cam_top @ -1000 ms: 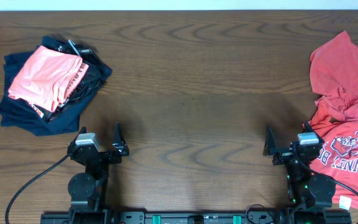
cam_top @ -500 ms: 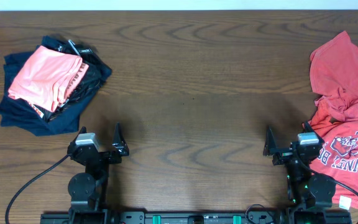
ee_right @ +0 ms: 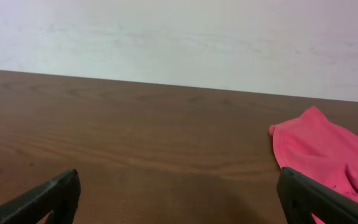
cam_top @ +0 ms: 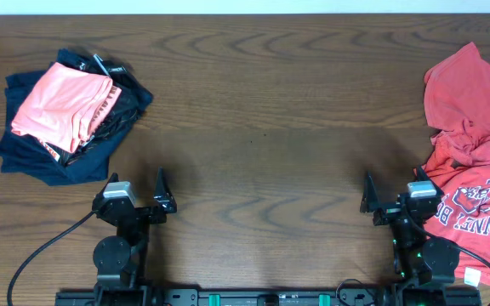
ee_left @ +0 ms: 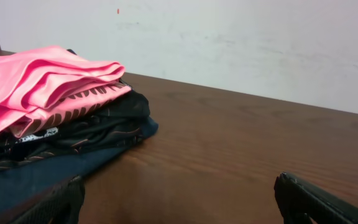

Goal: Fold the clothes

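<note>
The red-orange T-shirt (cam_top: pixel 473 151) lies rumpled along the table's edge, far from my left gripper, so next I pull it to the open middle (cam_top: pixel 266 161) with my right gripper first.
The red-orange T-shirt (cam_top: pixel 470 144) lies crumpled along the table's right edge, with navy-and-white lettering showing near the front right. Part of it shows at the right of the right wrist view (ee_right: pixel 328 155). My right gripper (cam_top: pixel 395 197) is open and empty, held above the table at the front, just left of the shirt's lower part; its fingertips frame bare wood in its wrist view (ee_right: pixel 179 193). My left gripper (cam_top: pixel 136 191) is open and empty at the front left, also seen in its wrist view (ee_left: pixel 179 199).
A stack of folded garments sits at the back left: a salmon-pink one (cam_top: pixel 58 104) on top of black and navy ones (cam_top: pixel 54 161). It shows at the left of the left wrist view (ee_left: pixel 42 93). A pale wall stands behind the wooden table (cam_top: pixel 262 127).
</note>
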Robot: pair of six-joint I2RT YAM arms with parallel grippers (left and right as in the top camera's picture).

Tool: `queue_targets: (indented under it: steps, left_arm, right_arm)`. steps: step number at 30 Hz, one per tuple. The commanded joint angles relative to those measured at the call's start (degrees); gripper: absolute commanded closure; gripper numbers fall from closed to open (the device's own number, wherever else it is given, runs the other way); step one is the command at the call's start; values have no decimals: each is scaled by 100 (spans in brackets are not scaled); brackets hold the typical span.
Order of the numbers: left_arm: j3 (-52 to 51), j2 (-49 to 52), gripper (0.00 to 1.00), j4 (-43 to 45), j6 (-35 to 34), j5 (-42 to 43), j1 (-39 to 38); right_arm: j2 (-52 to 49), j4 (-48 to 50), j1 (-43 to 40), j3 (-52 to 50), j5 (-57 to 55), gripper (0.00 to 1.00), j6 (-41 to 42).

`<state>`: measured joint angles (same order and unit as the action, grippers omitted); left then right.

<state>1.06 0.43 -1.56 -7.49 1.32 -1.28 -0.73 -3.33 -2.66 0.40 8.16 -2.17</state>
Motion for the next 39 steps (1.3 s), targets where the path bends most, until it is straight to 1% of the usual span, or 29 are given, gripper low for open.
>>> queue_targets:
  steps: [1, 7, 12, 16, 20, 24, 27, 30, 31, 32, 33, 35, 36, 39]
  left_arm:
    - [-83, -20, 2, -245, -31, -26, 20]
    - [90, 170, 2, -387, -28, 369, 20]
    - [798, 881, 2, -1082, -28, 472, 20]
    - [1674, 1757, 2, -1799, -28, 494, 20]
    - [2675, 2782, 2, -2693, -28, 610, 20]
    - [3587, 3716, 2, -3613, -28, 1093, 20]
    - [4142, 4350, 2, -4253, -28, 1427, 20]
    - [4487, 4846, 2, -4686, -26, 1617, 20]
    - [4540, 4975, 2, -4756, -28, 1700, 20]
    - [4555, 5090, 2, -4774, -28, 1834, 20]
    - [4553, 5178, 2, -4793, -28, 1937, 20]
    - [4553, 5331, 2, -4806, -31, 2055, 20]
    - [4553, 5394, 2, -4806, -31, 2057, 20]
    - [4553, 5534, 2, -4806, -31, 2057, 20]
  right_arm:
    - [26, -15, 107, -9, 28, 1, 79]
    - [-179, -240, 107, 118, -507, 1, 649]
    - [-813, -820, 107, 741, -643, 1, 798]
    - [-1777, -1497, 107, 1585, -756, 1, 986]
    - [-3038, -2435, 105, 2603, -850, 1, 1123]
    - [-4465, -3654, 39, 3707, -1104, 1, 1196]
    - [-5329, -3886, 4, 4236, -1086, 1, 1099]
    - [-5928, -3845, -7, 4358, -1134, 1, 1113]
    - [-6092, -3886, -33, 4352, -1298, 6, 1126]
    - [-6273, -3982, -74, 4350, -1556, 15, 1250]
    - [-6487, -4129, -153, 4350, -1941, 19, 1593]
    - [-6867, -4321, -319, 4341, -2420, 17, 2149]
    - [-7042, -4358, -396, 4328, -2524, 18, 2245]
    - [-7589, -4354, -634, 4266, -2712, 27, 2446]
